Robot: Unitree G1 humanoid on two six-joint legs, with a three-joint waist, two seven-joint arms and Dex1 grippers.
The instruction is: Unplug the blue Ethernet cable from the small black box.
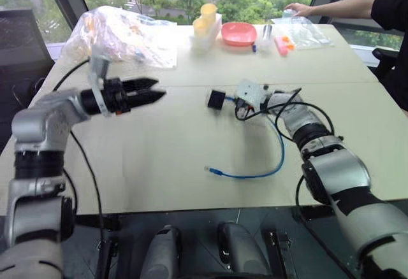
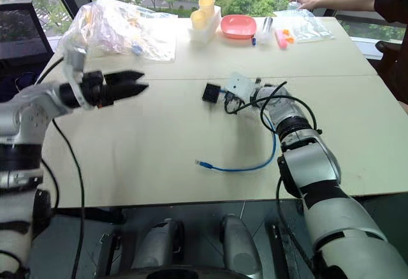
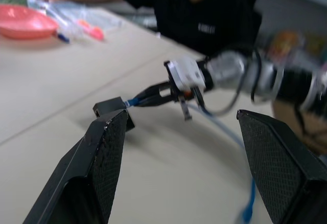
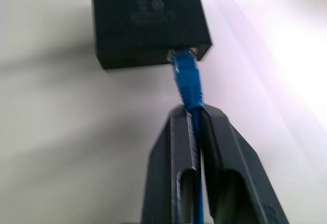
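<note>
My right gripper (image 3: 154,95) is pinching close behind the blue plug (image 3: 133,102), in line with the small black box. The box will come up along with the plug when I lift, so my left gripper needs to take hold of the box next, before I pull the plug out.
The small black box (image 1: 216,99) is near the table's middle, with the blue Ethernet cable (image 4: 188,83) plugged into its port. My right gripper (image 4: 191,112) is shut on the cable just behind the plug, a short way from the box (image 4: 148,22). From there the cable (image 1: 281,153) loops back toward the front edge, and its free end (image 1: 210,171) lies on the table. My left gripper (image 1: 156,89) hovers open to the left of the box, pointing at it, with nothing between its fingers (image 3: 102,162). Whether the box rests on the table I cannot tell.
At the back of the table (image 1: 159,164) lie a crumpled plastic bag (image 1: 121,34), yellow cups (image 1: 205,18), a pink bowl (image 1: 239,34) and a clear bag (image 1: 299,30). A person's arm (image 1: 344,5) reaches in at the back right.
</note>
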